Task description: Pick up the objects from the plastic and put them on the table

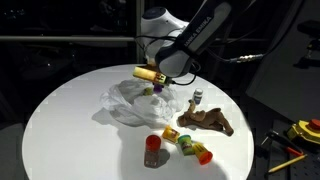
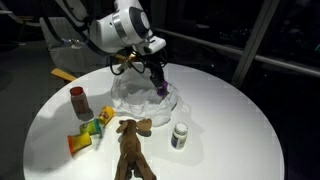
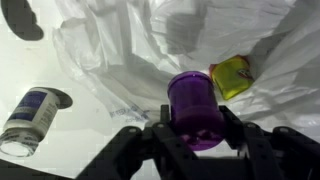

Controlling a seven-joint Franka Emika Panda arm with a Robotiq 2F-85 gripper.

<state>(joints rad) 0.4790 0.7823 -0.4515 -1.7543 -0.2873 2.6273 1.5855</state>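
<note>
The purple piece (image 2: 162, 89) hangs upright in the robot's gripper, and the white spot (image 1: 174, 157) next to the red piece is free. The gripper should go on carrying the purple piece until it stands on that spot.
My gripper (image 3: 196, 140) is shut on a purple piece (image 3: 195, 108), held just above the wrinkly clear plastic (image 3: 110, 50). Both exterior views show this purple piece (image 1: 157, 88) (image 2: 162, 88) over the plastic (image 1: 128, 102) (image 2: 140, 98). A yellow piece (image 3: 232, 75) lies on the plastic beside it. On the white table (image 1: 70, 110) lie the brown plush moose (image 1: 208, 120) (image 2: 133, 150), a red piece (image 1: 153, 150) (image 2: 78, 100), green, yellow and orange pieces (image 1: 188, 145) (image 2: 88, 133), and a small white bottle (image 1: 197, 98) (image 2: 179, 136) (image 3: 30, 120).
A yellow cylinder (image 1: 148, 73) lies on the table in front of the plastic. A yellow tool with red parts (image 1: 305, 130) sits off the table's edge in an exterior view. The toys crowd the table's near side; the table's round edge (image 2: 270, 140) is close.
</note>
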